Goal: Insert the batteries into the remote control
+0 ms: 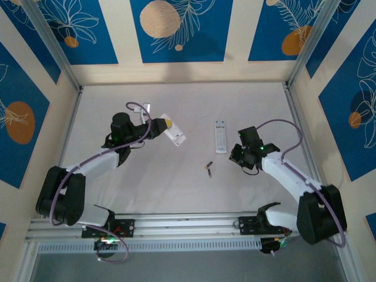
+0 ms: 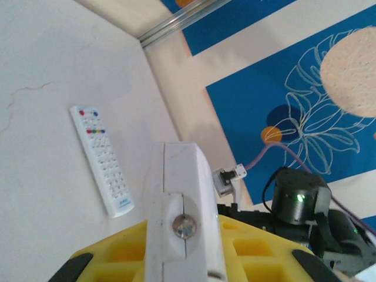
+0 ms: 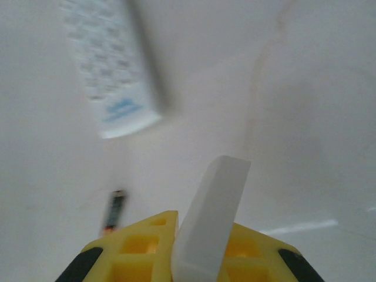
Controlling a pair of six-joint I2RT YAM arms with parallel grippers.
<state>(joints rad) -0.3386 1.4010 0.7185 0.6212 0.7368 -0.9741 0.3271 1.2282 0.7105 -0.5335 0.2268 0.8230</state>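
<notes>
The robot's left gripper is holding the remote point(image 1: 174, 128) up, so the right gripper should put down the white plastic piece, take hold of the remote's loose end point(image 1: 180, 138) and lay the remote flat.
My left gripper point(image 1: 166, 125) is shut on a white remote control point(image 1: 175, 137) and holds it above the table. The left wrist view looks along this remote point(image 2: 183, 200), whose end shows a round metal contact point(image 2: 184, 226) between the yellow fingers point(image 2: 258, 258). A second white remote point(image 1: 220, 136) lies face up on the table, buttons showing point(image 2: 101, 158). Two small batteries lie close together on the table, one of them blurred in the right wrist view point(image 3: 115, 210). My right gripper point(image 1: 239, 154) is shut on a thin flat white plastic piece point(image 3: 211, 217).
The white table point(image 1: 176, 194) is boxed in by blue-and-cream patterned walls point(image 1: 176, 23) with metal corner posts point(image 1: 53, 47). A rail point(image 1: 188, 226) runs along the near edge between the arm bases. The right arm point(image 2: 299, 202) appears behind the held remote.
</notes>
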